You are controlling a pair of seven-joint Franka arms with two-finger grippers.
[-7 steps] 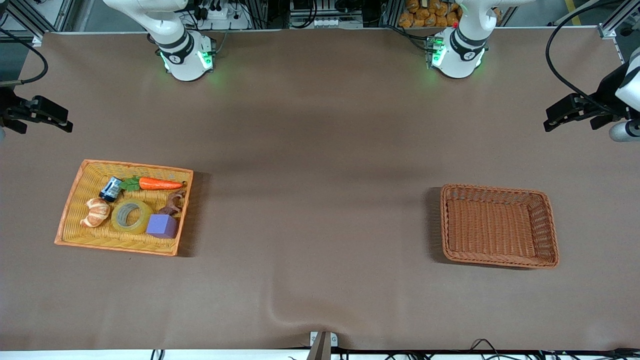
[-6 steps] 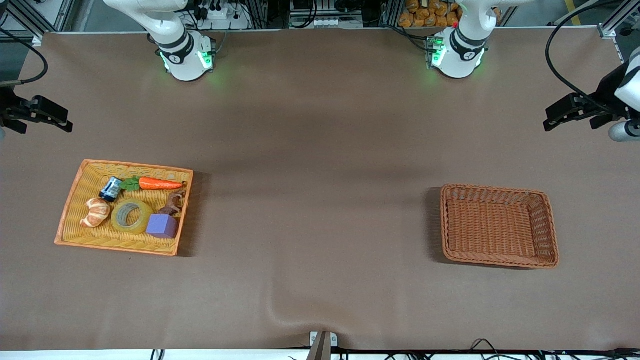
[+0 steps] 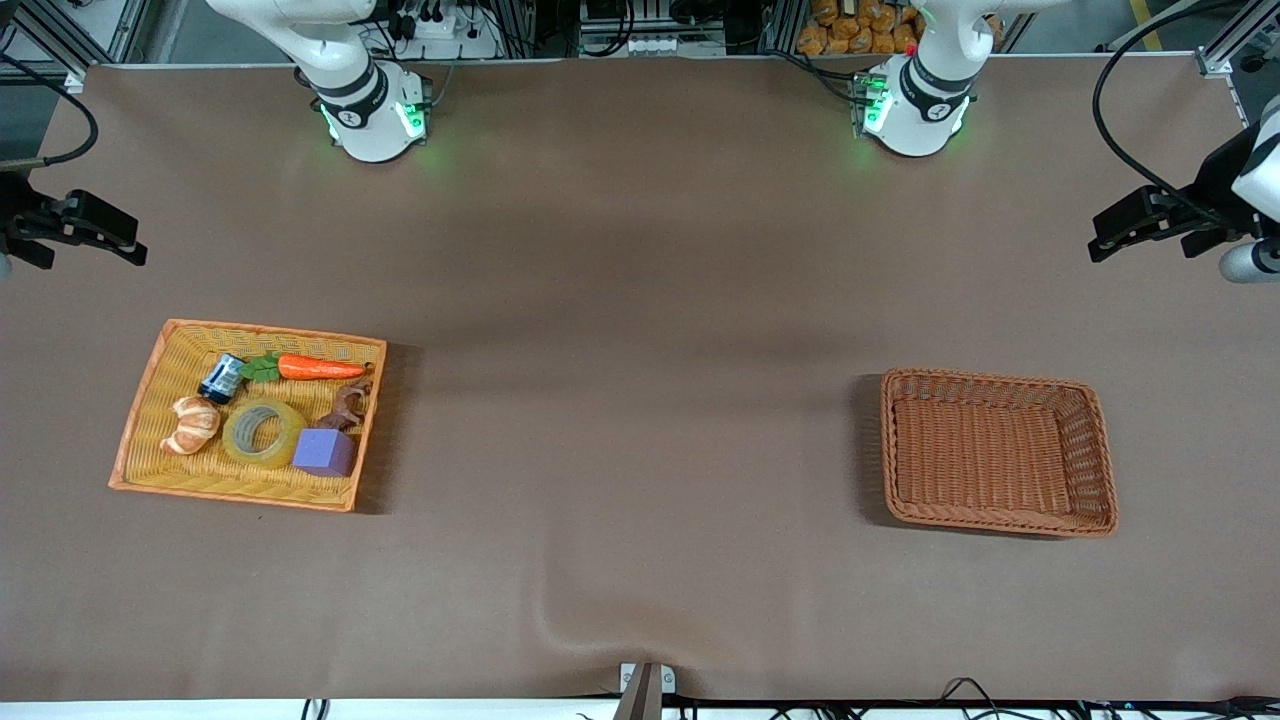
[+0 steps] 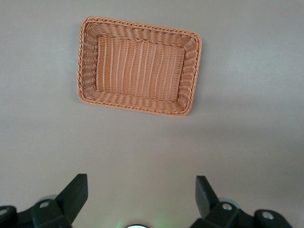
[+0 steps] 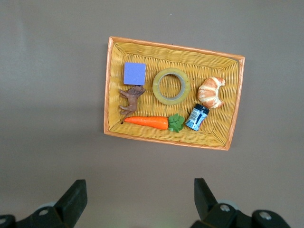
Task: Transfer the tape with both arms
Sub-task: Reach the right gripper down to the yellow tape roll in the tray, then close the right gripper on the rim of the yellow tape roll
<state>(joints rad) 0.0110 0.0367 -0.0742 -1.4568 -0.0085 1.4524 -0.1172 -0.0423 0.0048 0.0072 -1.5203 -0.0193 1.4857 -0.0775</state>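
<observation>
I expect the tape (image 3: 256, 456) to come out alone when I lift it, with the purple cube staying behind, because a gap (image 5: 149, 78) shows between the two.
The tape (image 3: 263, 432), a yellowish ring with a grey core, lies flat in the yellow basket (image 3: 250, 328) toward the right arm's end of the table. It also shows in the right wrist view (image 5: 171, 86). My right gripper (image 3: 125, 240) is open and empty, high over the bare table at that end, apart from the basket; its fingers frame bare cloth in its wrist view (image 5: 140, 190). My left gripper (image 3: 1105, 235) is open and empty, high over the table at the left arm's end, and shows in its wrist view (image 4: 141, 190).
The yellow basket also holds a purple cube (image 3: 324, 452) beside the tape, a croissant (image 3: 190, 425), a carrot (image 3: 315, 368), a small dark jar (image 3: 221, 378) and a brown toy animal (image 3: 345, 405). A brown wicker basket (image 3: 1000, 380) stands empty toward the left arm's end.
</observation>
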